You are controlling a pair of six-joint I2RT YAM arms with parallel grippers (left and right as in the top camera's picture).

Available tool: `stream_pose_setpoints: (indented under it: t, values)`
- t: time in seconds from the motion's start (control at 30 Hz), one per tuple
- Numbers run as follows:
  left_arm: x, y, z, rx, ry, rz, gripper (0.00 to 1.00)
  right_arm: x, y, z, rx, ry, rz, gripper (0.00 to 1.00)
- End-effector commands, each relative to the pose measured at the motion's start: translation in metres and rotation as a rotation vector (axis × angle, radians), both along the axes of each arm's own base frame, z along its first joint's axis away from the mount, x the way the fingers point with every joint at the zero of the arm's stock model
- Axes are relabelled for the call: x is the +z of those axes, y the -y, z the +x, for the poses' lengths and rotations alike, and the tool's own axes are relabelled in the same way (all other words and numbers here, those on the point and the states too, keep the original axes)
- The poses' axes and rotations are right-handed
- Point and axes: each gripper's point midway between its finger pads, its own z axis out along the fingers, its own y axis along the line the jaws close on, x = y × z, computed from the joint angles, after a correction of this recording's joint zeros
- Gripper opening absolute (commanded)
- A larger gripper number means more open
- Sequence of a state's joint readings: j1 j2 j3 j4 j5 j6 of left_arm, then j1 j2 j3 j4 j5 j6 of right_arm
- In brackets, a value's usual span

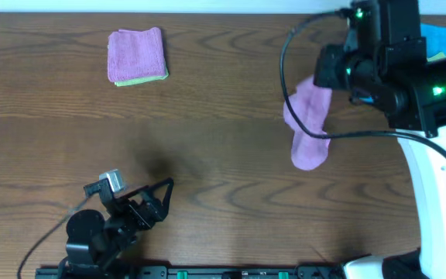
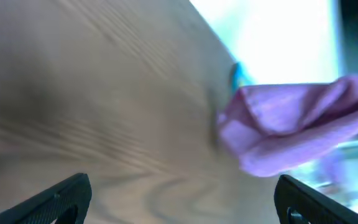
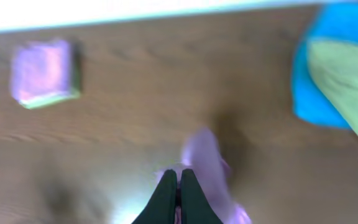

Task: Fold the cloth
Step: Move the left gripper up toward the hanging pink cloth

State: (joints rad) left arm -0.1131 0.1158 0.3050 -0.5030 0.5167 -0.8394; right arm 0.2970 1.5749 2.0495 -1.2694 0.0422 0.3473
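The purple cloth (image 1: 313,111) is hanging crumpled a long way from my left gripper. Next, my right gripper brings it nearer so that my left gripper can take its hanging end (image 1: 309,158).
My right gripper (image 1: 321,84) is shut on the purple cloth (image 1: 308,124) and holds it up, so it hangs crumpled over the right part of the table. In the right wrist view the closed fingers (image 3: 179,182) pinch the cloth (image 3: 205,158), which trails below them. My left gripper (image 1: 161,200) is open and empty near the front left edge. The left wrist view shows its spread fingers (image 2: 182,199) over bare wood, with the hanging cloth (image 2: 291,124) far off. No white tag is visible.
A folded purple cloth on a folded yellow-green one (image 1: 136,56) lies at the back left, also in the right wrist view (image 3: 42,73). A bright blue cloth (image 1: 440,37) lies at the back right, with a yellow-green cloth (image 3: 347,87) on it.
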Motion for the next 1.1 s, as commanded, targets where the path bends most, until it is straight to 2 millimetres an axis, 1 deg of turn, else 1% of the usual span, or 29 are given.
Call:
stream_pose_setpoints:
  t: [0.0,0.03,0.07,0.1,0.13,0.17,0.23,0.3,0.4,0.47,0.57,0.67,0.73,0.8,0.83,0.87,0.93,0.97,1.0,1.03,1.07]
  values:
    - [0.011,0.012,-0.005,0.029,-0.153,-0.287,0.95,0.024,-0.018,0.0,0.043,0.067,0.117,0.01]
    - [0.014,0.014,-0.006,0.018,-0.153,-0.303,0.95,0.028,-0.016,0.004,0.003,0.082,0.136,0.01]
    - [0.016,0.018,-0.008,-0.007,-0.155,-0.319,0.95,0.031,-0.006,0.01,-0.089,0.101,0.147,0.01]
    - [0.018,0.022,-0.011,-0.037,-0.16,-0.327,0.98,0.032,0.002,0.013,-0.153,0.11,0.149,0.01]
    - [0.019,0.027,-0.015,-0.071,-0.166,-0.336,0.98,0.033,0.01,0.015,-0.222,0.12,0.155,0.01]
    - [0.02,0.03,-0.018,-0.097,-0.172,-0.342,0.95,0.034,0.019,0.016,-0.292,0.13,0.162,0.01]
    - [0.021,0.035,-0.023,-0.14,-0.173,-0.347,0.95,0.036,0.031,0.018,-0.41,0.145,0.195,0.01]
    - [0.022,0.036,-0.024,-0.148,-0.169,-0.344,0.95,0.036,0.037,0.018,-0.518,0.147,0.27,0.01]
    - [0.02,0.032,-0.019,-0.105,-0.16,-0.325,0.96,0.03,0.038,0.013,-0.664,0.105,0.417,0.01]
    - [0.019,0.029,-0.016,-0.08,-0.151,-0.313,0.95,0.023,0.036,0.008,-0.747,0.068,0.497,0.01]
    - [0.019,0.03,-0.014,-0.07,-0.143,-0.303,0.97,0.013,0.03,0.0,-0.814,0.015,0.549,0.01]
    - [0.021,0.038,-0.014,-0.095,-0.146,-0.301,0.97,0.005,0.016,-0.009,-0.796,-0.035,0.548,0.01]
    - [0.019,0.045,-0.015,-0.116,-0.156,-0.294,0.97,0.006,0.006,-0.01,-0.768,-0.039,0.55,0.02]
    - [0.013,0.054,-0.014,-0.132,-0.195,-0.279,0.97,0.009,-0.007,-0.011,-0.734,-0.033,0.562,0.02]
    - [0.009,0.058,-0.014,-0.135,-0.22,-0.274,0.99,0.011,-0.011,-0.011,-0.724,-0.026,0.566,0.02]
    - [0.006,0.064,-0.013,-0.144,-0.237,-0.267,1.0,0.012,-0.013,-0.01,-0.721,-0.016,0.566,0.01]
    - [0.004,0.075,-0.011,-0.171,-0.242,-0.248,1.0,0.017,-0.015,-0.008,-0.717,0.013,0.569,0.01]
    - [0.005,0.085,-0.008,-0.192,-0.231,-0.241,1.0,0.02,-0.019,-0.006,-0.711,0.029,0.574,0.01]
    - [0.006,0.09,-0.006,-0.202,-0.225,-0.241,0.98,0.022,-0.021,-0.005,-0.703,0.037,0.581,0.01]
    - [0.008,0.105,0.0,-0.223,-0.214,-0.246,0.96,0.026,-0.026,-0.001,-0.694,0.057,0.594,0.01]
    - [0.006,0.114,0.003,-0.23,-0.219,-0.251,0.97,0.029,-0.027,0.001,-0.697,0.079,0.598,0.01]
